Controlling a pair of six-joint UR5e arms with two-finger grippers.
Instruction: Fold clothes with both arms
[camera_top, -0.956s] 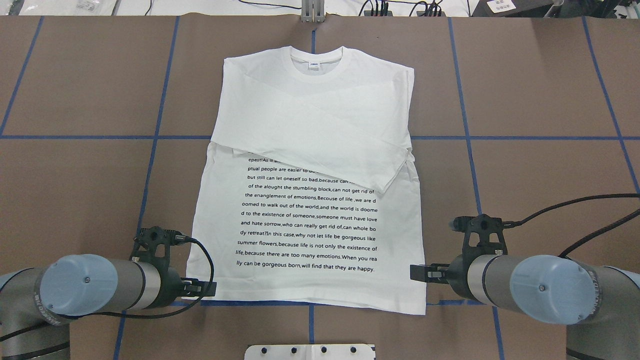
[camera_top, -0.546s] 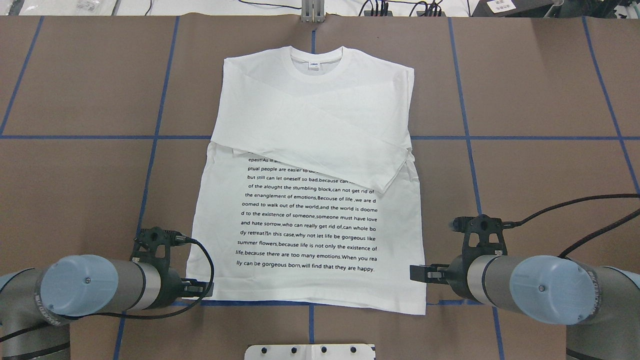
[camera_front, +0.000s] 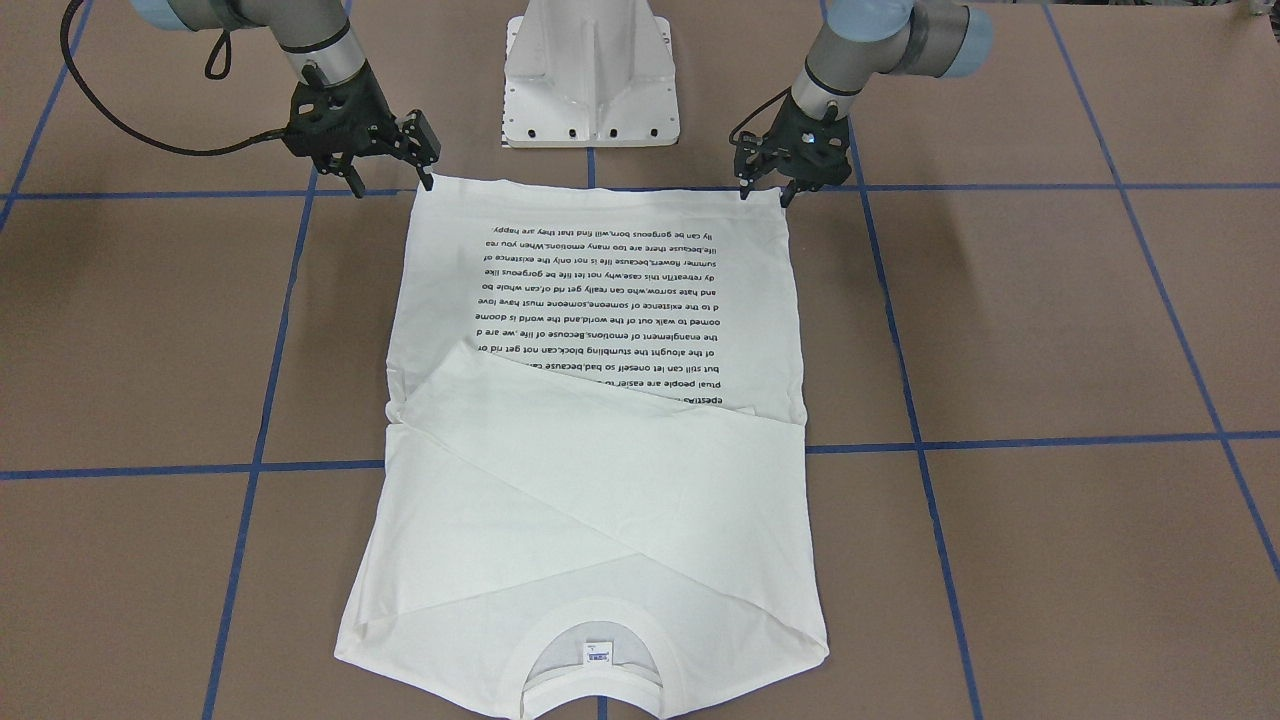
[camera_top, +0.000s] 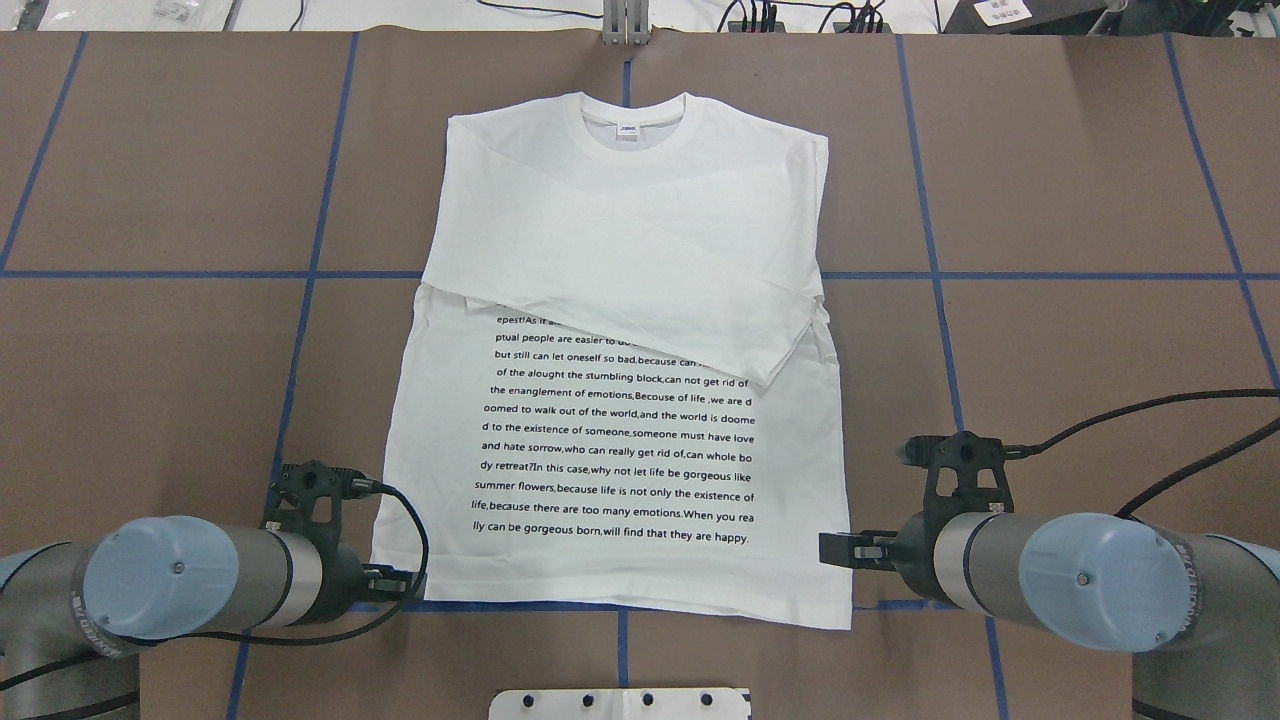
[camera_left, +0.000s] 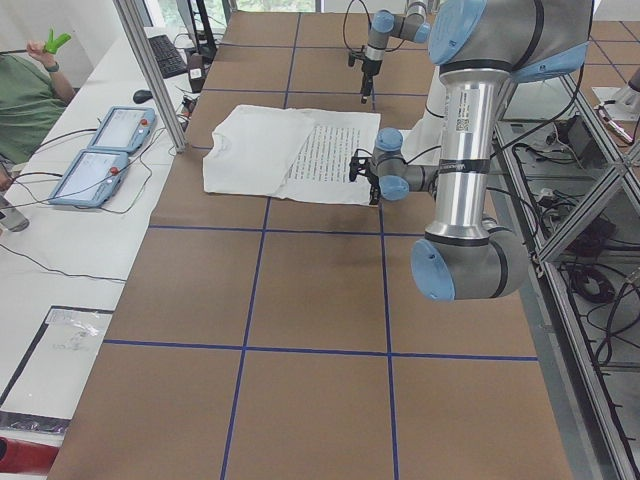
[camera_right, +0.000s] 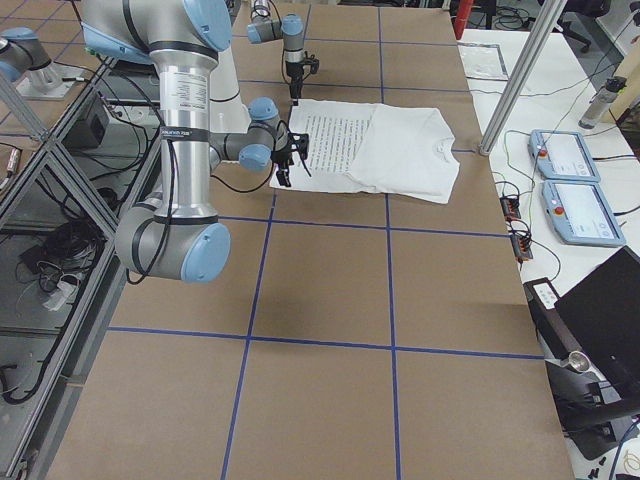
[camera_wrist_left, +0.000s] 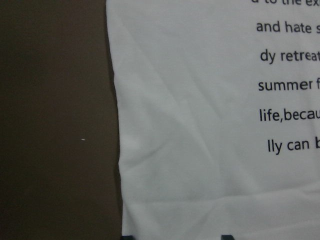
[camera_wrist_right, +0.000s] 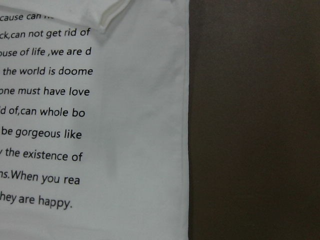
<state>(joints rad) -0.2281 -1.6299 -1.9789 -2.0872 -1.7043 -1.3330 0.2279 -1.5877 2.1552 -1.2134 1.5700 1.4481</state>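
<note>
The sleeves are lying flat across the chest (camera_front: 600, 468), so I expect the whole shirt (camera_front: 600, 306) to slide along with its sleeves still folded when I pull the hem.
The white long-sleeved T-shirt (camera_top: 620, 250) lies flat on the brown table, collar at the far side. Its sleeves are folded across the chest above the block of black text, and its hem faces the robot. It also shows in the front view (camera_front: 600, 500). My left gripper (camera_top: 405, 580) (camera_front: 764, 196) is open at the hem's left corner. The left wrist view shows cloth (camera_wrist_left: 200, 150) between its two fingertips. My right gripper (camera_top: 835, 548) (camera_front: 393, 186) is open at the hem's right corner, one finger at the shirt's edge. The right wrist view shows the shirt's side edge (camera_wrist_right: 100, 125) and part of the black text.
The white pedestal base (camera_front: 590, 70) stands between the arms behind the hem. Blue tape lines grid the brown table (camera_top: 1080, 180). An aluminium post (camera_top: 625, 25) stands at the far edge. Two teach pendants (camera_left: 100, 150) and a person (camera_left: 20, 100) are beyond the far side.
My left arm has shifted slightly back toward the robot at the hem's left corner. The right arm and the shirt have not moved.
</note>
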